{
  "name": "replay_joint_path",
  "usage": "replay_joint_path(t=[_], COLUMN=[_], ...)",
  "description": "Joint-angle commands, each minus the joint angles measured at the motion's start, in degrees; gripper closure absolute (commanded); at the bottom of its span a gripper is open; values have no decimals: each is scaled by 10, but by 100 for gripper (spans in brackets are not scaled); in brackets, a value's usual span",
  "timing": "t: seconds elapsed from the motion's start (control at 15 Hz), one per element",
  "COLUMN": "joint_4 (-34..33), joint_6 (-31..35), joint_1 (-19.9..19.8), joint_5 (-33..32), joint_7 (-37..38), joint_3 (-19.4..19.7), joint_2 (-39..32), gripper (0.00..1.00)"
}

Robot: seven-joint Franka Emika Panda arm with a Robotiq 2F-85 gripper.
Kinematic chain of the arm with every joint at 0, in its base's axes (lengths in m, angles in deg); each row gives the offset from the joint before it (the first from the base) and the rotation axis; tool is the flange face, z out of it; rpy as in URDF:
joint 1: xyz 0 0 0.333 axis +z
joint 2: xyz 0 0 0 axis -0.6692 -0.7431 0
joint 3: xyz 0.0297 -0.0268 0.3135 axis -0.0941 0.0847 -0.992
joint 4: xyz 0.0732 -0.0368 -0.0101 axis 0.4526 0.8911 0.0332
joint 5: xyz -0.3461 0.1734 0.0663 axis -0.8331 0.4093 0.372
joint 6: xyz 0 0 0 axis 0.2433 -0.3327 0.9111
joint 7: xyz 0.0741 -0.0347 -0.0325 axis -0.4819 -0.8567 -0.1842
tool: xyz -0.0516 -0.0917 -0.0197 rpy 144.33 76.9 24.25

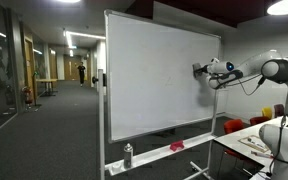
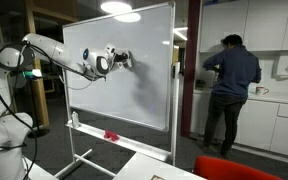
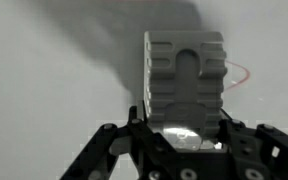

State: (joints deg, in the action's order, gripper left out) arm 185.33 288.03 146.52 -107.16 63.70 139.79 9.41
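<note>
A red pen line is next to the eraser, outside the eraser's wiping side, so I should turn my gripper back and wipe the eraser across that curved red mark.
My gripper (image 3: 184, 128) is shut on a grey ribbed whiteboard eraser (image 3: 184, 82), which stands upright between the jaws and fills the middle of the wrist view. The eraser's far face is pressed against or very near the whiteboard (image 3: 54, 70). A thin red pen line (image 3: 239, 75) shows on the board just right of the eraser. In both exterior views the arm reaches out level and the gripper (image 1: 199, 70) (image 2: 124, 60) meets the whiteboard (image 1: 154, 80) (image 2: 134, 90) high up, near the right edge in one view and about mid-width in the other.
The whiteboard stands on a wheeled frame with a tray holding a spray bottle (image 1: 128, 155) and a red object (image 1: 177, 146) (image 2: 110, 134). A person (image 2: 232, 90) stands at a counter behind the board. A corridor (image 1: 54, 90) opens beside it. A table (image 1: 259, 145) sits below the arm.
</note>
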Motion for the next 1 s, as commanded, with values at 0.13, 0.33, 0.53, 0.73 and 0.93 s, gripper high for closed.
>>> replay_joint_path(t=[0.13,0.33,0.53,0.73,0.93], joint_4=[-65,-85,-63,-20,-23], joint_6=[-7,-7,-7,-7,-6], joint_1=[-128,-128,-141,-171,-181], joint_5=[49,1,-48,-106,-103], joint_7=[-19,-8,-21,-21,1], joint_3=[-113,-138,-196,-259,-246], joint_2=[82,120,146,164,144], gripper=[65,65,65,65,40])
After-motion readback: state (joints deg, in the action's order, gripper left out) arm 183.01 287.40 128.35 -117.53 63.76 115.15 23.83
